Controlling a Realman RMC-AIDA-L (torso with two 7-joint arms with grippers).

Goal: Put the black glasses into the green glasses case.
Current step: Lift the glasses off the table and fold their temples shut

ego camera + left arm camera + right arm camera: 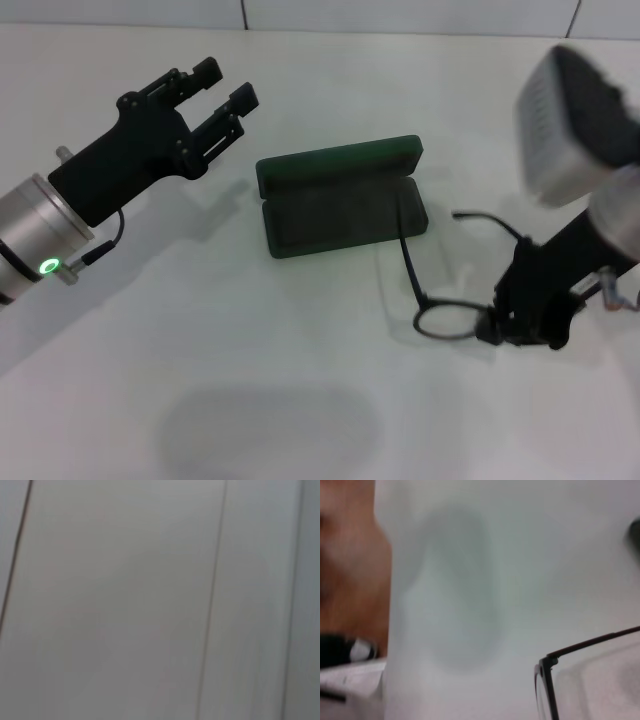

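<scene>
My right gripper should raise the frame so my left gripper can fold the arms first, because both temple arms stick out too wide for the green glasses case.
The green glasses case lies open in the middle of the white table, lid tipped back toward the far side, its dark inside bare. The black glasses are held in the air to its right; one temple arm reaches over the case's right end and the other points away behind. My right gripper is down on the frame beside the one visible lens, shut on it. The right wrist view shows a frame corner and temple arm close up. My left gripper hovers open, up and to the left of the case.
The white table stretches around the case, with a soft shadow near its front. A tiled wall runs along the back edge. The right wrist view catches the table's edge and a brown floor beyond it.
</scene>
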